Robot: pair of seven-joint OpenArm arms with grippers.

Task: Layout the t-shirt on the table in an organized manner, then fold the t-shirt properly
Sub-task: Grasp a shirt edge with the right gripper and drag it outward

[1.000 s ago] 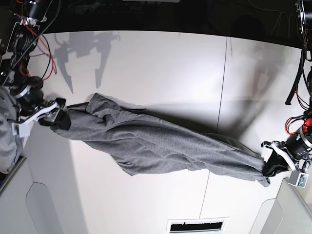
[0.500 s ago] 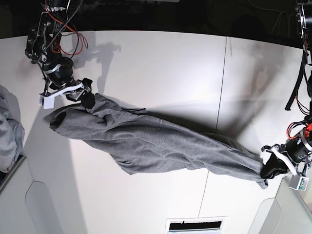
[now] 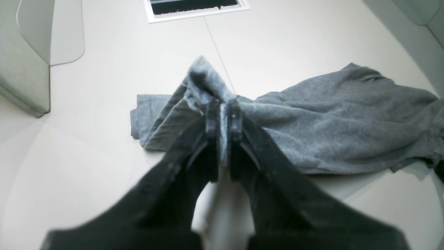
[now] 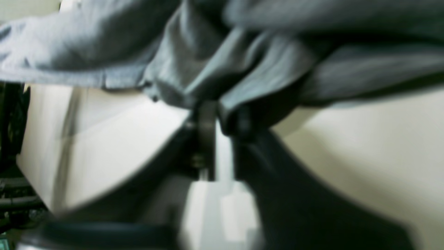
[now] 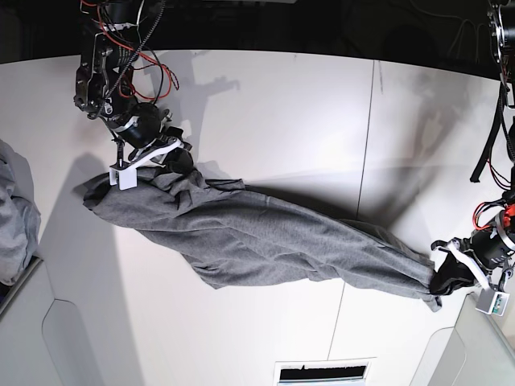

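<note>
The grey t-shirt is bunched up in a narrow diagonal band [image 5: 269,227]. My left gripper should pull the t-shirt's held end back over the clear table [image 5: 449,203] behind to spread the t-shirt out.
The grey t-shirt [image 5: 265,241] lies bunched in a long diagonal band across the white table [image 5: 282,112], from upper left to lower right. My left gripper [image 5: 444,281] is shut on its lower right end; in the left wrist view the fingers [image 3: 211,114] pinch a raised fold of the t-shirt [image 3: 329,114]. My right gripper [image 5: 175,161] sits at the shirt's upper left edge. The blurred right wrist view shows that gripper [image 4: 222,118] shut, with t-shirt cloth [image 4: 173,69] caught between the fingers just above the table [image 4: 364,139].
A paler bunched cloth [image 5: 12,217] hangs at the left edge. Light grey bins stand at the front left [image 5: 48,338] and front right [image 5: 475,354]. A dark slot [image 5: 326,372] lies at the front edge. A thin seam [image 5: 366,161] crosses the table.
My right arm left the shirt's left tip, swung up and rightward along its far edge, and its gripper went from open to shut on the cloth. The left gripper stayed put.
</note>
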